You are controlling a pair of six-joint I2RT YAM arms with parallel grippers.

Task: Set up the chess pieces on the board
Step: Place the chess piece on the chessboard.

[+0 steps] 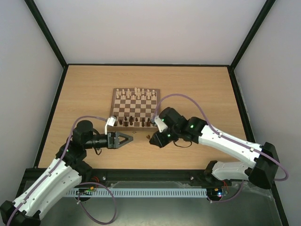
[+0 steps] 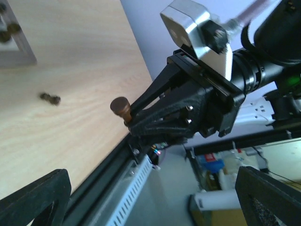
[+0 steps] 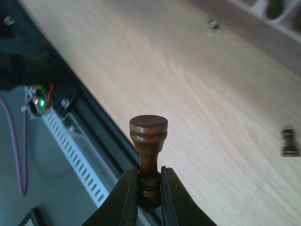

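The dark brown chess piece's round base (image 2: pixel 121 105) is pointing at the open fingers of my left gripper. I should go on moving in until the fingers are on both sides of that base, before I close them.
The board (image 1: pixel 115 113) lies mid-table, with cream chessmen along its far rows and several dark chess pieces (image 1: pixel 136 123) along its near row. My right gripper (image 3: pixel 149 188) is shut on the stem of a dark brown chess piece (image 3: pixel 148 134), whose round base points away from the fingers. It hovers in front of the board's near edge (image 1: pixel 153 140). The left wrist view shows that same held piece (image 2: pixel 121 107). My left gripper (image 1: pixel 131 138) stands open beside it and holds nothing. Its fingertips (image 2: pixel 35 197) frame the left wrist view.
One loose dark piece (image 3: pixel 290 142) lies on its side on the tabletop near the board, and the left wrist view shows it as a blurred dark shape (image 2: pixel 50 98). The table's black front rail (image 1: pixel 150 173) and a slotted cable duct (image 1: pixel 155 192) run in front of both grippers.
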